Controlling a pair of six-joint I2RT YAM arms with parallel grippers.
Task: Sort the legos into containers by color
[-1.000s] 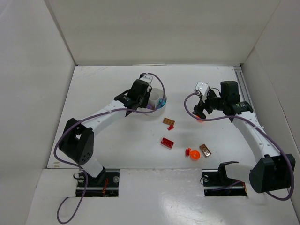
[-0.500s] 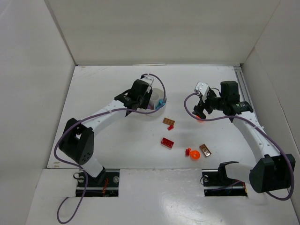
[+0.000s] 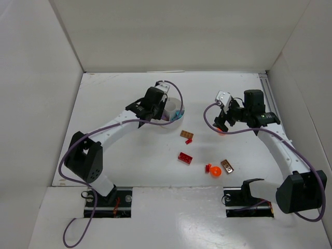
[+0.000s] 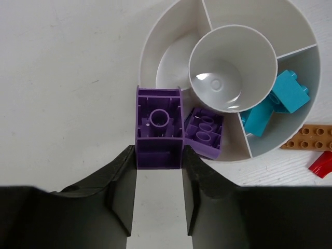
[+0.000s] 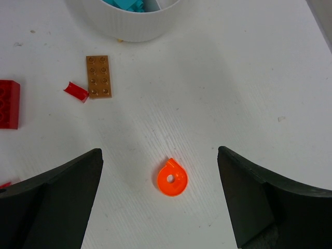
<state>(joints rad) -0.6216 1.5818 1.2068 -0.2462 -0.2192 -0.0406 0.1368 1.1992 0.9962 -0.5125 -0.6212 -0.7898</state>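
Next, my left gripper shifts to the right, because the held purple lego hangs over the dish's rim [image 4: 139, 80] beside the second purple lego's wedge. It should bring the lego over that wedge [image 4: 229, 139] before it opens.
My left gripper [image 4: 158, 155] is shut on a purple lego [image 4: 158, 127] that it holds underside up in the air above the rim of the white dish [image 4: 155, 57]. A second purple lego [image 4: 205, 132] rests in that same wedge container. Teal legos [image 4: 275, 101] fill the neighbouring wedge, and the central well [image 4: 232, 65] holds nothing. My right gripper [image 5: 160, 155] hangs open above a flat orange round lego [image 5: 170, 178], which lies on the table between the fingers. In the top view the left gripper [image 3: 157, 108] covers the dish [image 3: 176, 115], and the right gripper [image 3: 223, 124] is to its right.
A brown plate [image 3: 187, 135] and a small red piece [image 3: 189, 141] lie near the dish. A red brick [image 3: 184, 158], an orange and red cluster [image 3: 213, 169] and a brown brick [image 3: 227, 166] sit nearer the bases. White walls surround the table.
The left gripper has shifted slightly over the dish's near-left side with the purple lego. The right arm has not moved.
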